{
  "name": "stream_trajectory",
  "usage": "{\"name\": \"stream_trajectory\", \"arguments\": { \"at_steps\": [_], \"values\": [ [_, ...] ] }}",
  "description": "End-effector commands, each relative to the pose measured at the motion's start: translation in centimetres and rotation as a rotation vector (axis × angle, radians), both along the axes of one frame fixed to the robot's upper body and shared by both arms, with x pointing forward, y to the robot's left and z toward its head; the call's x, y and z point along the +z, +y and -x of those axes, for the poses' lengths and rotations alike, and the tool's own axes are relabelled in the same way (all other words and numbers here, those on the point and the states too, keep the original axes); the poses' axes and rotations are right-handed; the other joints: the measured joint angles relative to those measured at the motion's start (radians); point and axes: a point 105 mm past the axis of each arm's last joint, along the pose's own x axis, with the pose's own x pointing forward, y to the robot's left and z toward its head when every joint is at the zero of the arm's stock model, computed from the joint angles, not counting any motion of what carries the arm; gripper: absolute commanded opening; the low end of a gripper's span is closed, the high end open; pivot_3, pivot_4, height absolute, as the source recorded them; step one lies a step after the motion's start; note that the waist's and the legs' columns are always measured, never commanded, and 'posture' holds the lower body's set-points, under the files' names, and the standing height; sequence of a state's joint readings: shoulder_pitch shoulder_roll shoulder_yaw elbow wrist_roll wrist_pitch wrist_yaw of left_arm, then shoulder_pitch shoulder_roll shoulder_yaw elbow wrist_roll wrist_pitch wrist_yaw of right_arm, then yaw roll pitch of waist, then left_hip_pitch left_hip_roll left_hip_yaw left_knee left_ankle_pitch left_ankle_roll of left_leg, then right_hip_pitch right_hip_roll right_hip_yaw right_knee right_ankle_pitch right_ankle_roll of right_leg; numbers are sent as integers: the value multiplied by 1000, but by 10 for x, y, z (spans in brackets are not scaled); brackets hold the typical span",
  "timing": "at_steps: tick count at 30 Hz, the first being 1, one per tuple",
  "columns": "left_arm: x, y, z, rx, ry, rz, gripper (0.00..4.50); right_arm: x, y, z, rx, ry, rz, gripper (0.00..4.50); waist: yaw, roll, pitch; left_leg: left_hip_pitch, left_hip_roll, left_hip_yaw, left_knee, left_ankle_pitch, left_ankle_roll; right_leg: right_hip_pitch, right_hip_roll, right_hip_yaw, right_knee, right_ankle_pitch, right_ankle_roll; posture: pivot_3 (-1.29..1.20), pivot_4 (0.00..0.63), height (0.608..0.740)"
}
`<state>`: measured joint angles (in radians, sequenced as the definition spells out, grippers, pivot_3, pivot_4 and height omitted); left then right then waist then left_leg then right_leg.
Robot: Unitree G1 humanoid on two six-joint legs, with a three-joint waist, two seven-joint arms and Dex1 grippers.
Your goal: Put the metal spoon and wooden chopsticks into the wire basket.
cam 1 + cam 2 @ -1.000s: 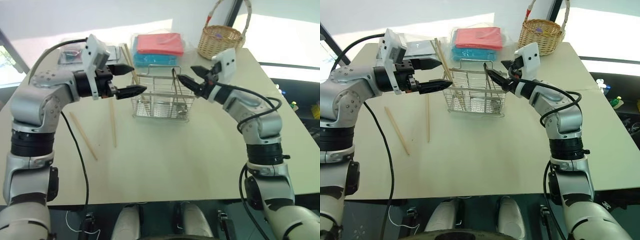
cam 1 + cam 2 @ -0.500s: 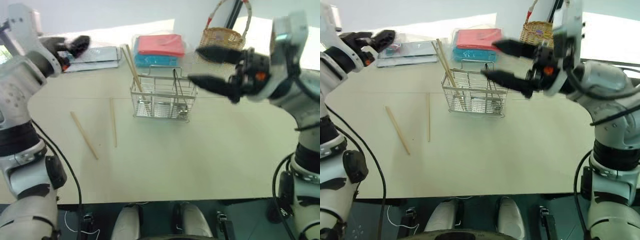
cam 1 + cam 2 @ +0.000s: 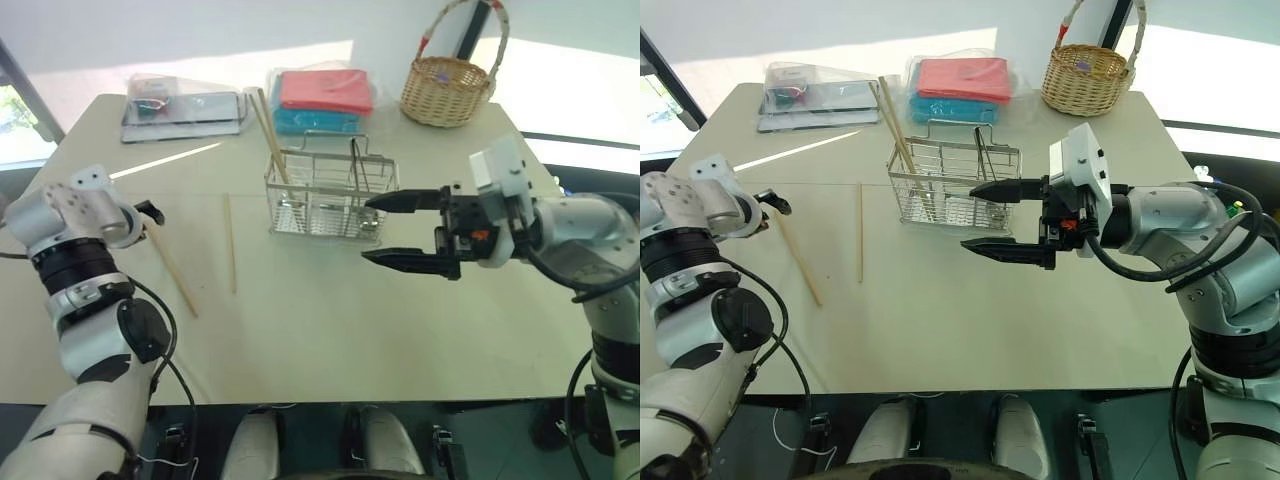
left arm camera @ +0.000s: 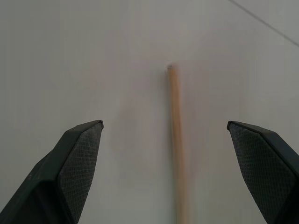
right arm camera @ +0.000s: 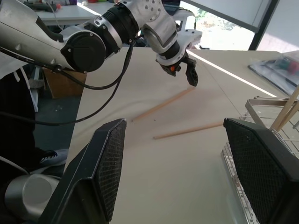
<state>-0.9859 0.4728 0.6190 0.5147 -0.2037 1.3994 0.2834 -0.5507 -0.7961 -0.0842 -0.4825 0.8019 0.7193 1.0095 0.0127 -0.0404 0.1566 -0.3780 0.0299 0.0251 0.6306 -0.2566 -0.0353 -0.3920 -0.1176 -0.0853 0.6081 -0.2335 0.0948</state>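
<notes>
My gripper will lower the slanted chopstick (image 3: 173, 271) into the wire basket, and I expect the chopstick to stay tall and leaning, because the two wooden chopsticks already inside (image 3: 268, 132) lean high above the wire basket's rim.
The wire basket (image 3: 330, 195) stands mid-table with two wooden chopsticks (image 3: 270, 130) leaning in its left end. A thin dark handle, the metal spoon (image 3: 355, 170), rises from its right part. Two more chopsticks lie on the table left of it, one straight (image 3: 229, 243) and one slanted (image 3: 170, 268). My left gripper (image 3: 150, 212) points down over the far end of the slanted chopstick (image 4: 176, 163), open, its fingers (image 4: 74, 158) either side of the stick. My right gripper (image 3: 402, 230) hovers open and empty in front of the basket's right end, pointing left.
A round wicker basket (image 3: 447, 88) stands at the back right. Red and blue packets (image 3: 322, 98) lie behind the wire basket, and a clear plastic package (image 3: 185, 103) sits at the back left. Bare tabletop (image 3: 320, 320) stretches in front.
My left arm swung away from the basket, left and down to the slanted chopstick's end. My right gripper drew back from the basket and turned to point left. Both stayed open.
</notes>
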Motion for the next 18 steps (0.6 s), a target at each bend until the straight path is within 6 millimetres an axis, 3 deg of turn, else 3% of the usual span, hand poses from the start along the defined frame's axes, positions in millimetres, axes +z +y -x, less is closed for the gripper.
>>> {"name": "stream_trajectory", "arguments": {
  "at_steps": [1,8,9,11,13,18],
  "values": [
    [4,1,-8,-1,0,-13,4500,6,0,9,8,-41,-13,3425,2,0,0,0,0,0,0,0,0,0,0,0,-1,0,0,0,150,703],
    [-12,2,-21,7,19,-5,4500,3,-4,11,-24,-33,-34,3425,2,2,-1,1,0,1,-1,0,0,1,-1,-1,-4,0,0,0,150,703],
    [-13,1,-23,8,15,-3,4251,2,-4,11,-27,-34,-35,3475,2,2,-1,2,0,1,-1,0,0,2,-1,-1,-4,0,0,0,150,703],
    [-12,-1,-27,15,1,3,3712,2,-5,12,-34,-34,-40,3493,2,2,-1,2,0,1,-1,0,0,2,-1,-1,-4,0,0,0,150,703],
    [-12,-2,-30,17,-8,11,2832,2,-5,13,-39,-32,-46,3493,5,2,-1,2,0,1,-1,0,0,2,-1,-1,-4,0,0,0,150,703],
    [-7,-2,-34,37,-22,6,197,1,-9,13,-55,-30,-54,3493,25,2,-1,1,0,2,-1,0,0,2,-2,-1,-6,0,0,0,150,703]
  ]
}}
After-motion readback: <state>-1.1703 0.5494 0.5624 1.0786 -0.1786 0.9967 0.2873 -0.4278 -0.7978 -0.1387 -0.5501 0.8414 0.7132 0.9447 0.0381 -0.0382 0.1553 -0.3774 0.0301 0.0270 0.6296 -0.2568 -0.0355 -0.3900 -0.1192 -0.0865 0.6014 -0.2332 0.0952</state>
